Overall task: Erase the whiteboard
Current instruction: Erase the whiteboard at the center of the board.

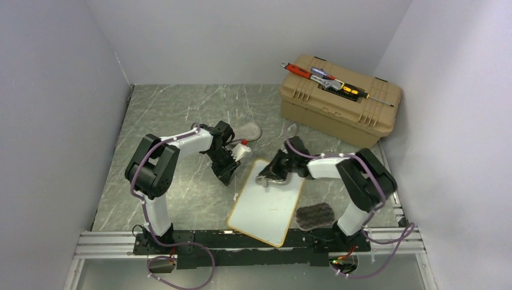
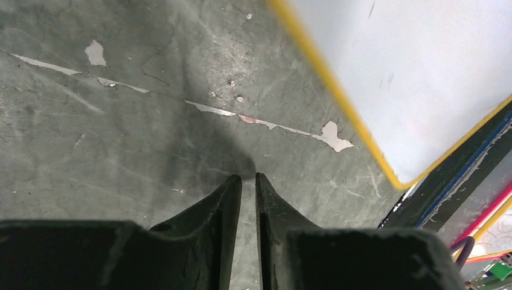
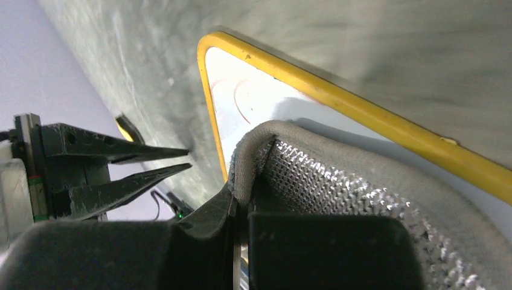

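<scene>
My right gripper should sweep the cloth back over the reddish marks (image 3: pixel 236 98) at the whiteboard's corner beyond the cloth, while my left gripper braces the whiteboard's edge (image 1: pixel 244 184).
The whiteboard (image 1: pixel 265 205), white with a yellow frame, lies flat on the table in front of the arms. It also shows in the left wrist view (image 2: pixel 422 72) and in the right wrist view (image 3: pixel 226 103), where faint reddish curved marks sit near its corner. My right gripper (image 1: pixel 266 177) is shut on a grey mesh cloth (image 3: pixel 338 181) and holds it against the board's far end. My left gripper (image 1: pixel 227 176) hangs just left of the board's far left edge, over bare table. Its jaws (image 2: pixel 248 179) are nearly together and hold nothing.
A dark sponge (image 1: pixel 314 215) lies right of the board. A tan toolbox (image 1: pixel 340 99) with hand tools on its lid stands at the back right. A second grey mesh cloth lies behind the board. Walls close in on three sides.
</scene>
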